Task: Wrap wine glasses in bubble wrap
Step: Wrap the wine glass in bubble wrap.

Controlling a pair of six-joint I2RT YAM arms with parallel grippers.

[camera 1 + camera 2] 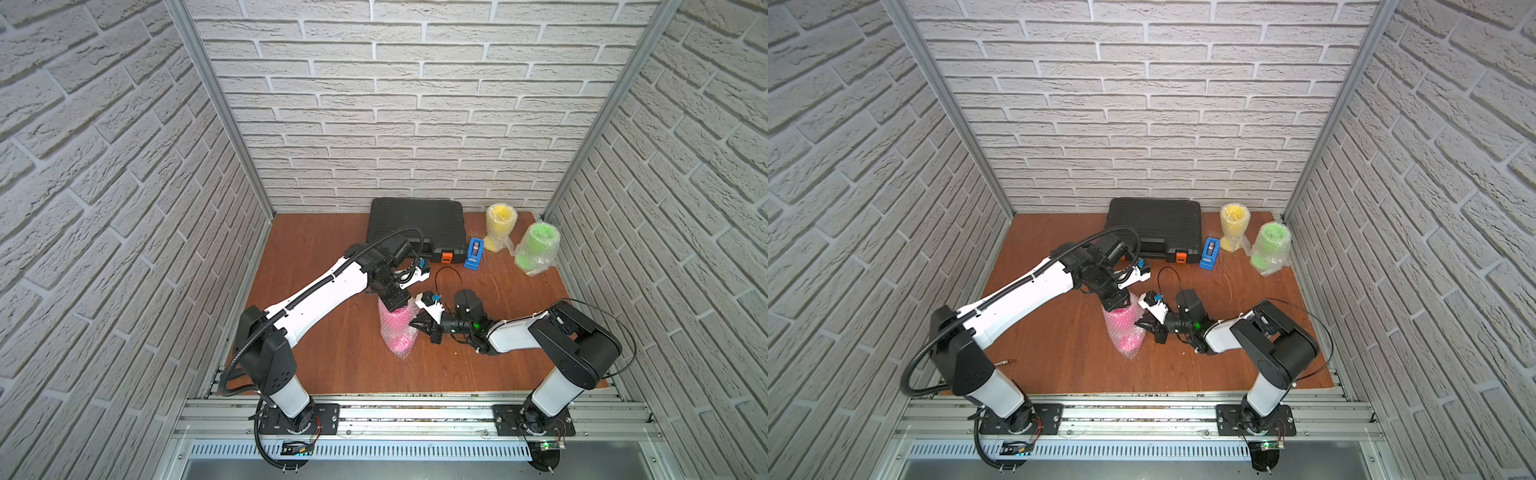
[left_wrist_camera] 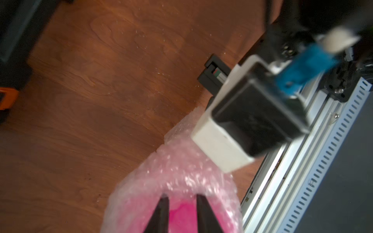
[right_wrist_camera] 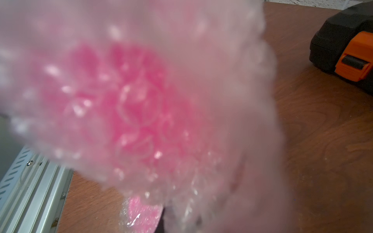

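The left gripper's fingers are over the hot pink wine glass's opening (image 2: 183, 216), so the robot's left gripper should open and straddle the wrapped rim (image 2: 134, 205) before it carries the glass away.
The hot pink wine glass (image 1: 398, 332) stands at the middle of the table inside a sleeve of bubble wrap (image 1: 402, 348). My left gripper (image 1: 394, 309) comes down on its top. In the left wrist view its narrowly parted fingers (image 2: 162, 213) pinch the top fold of the bubble wrap (image 2: 181, 181), with bright pink showing between them. My right gripper (image 1: 415, 325) reaches in from the right side and is shut on the wrap. Blurred wrap (image 3: 141, 100) fills most of the right wrist view and hides the jaws. The yellow glass (image 1: 500, 226) and the green glass (image 1: 538, 247) stand wrapped at the back right.
A black tool case (image 1: 417, 228) with an orange latch lies against the back wall. A blue tape dispenser (image 1: 474, 253) sits just right of it. The aluminium rail (image 1: 415, 411) runs along the table's front edge.
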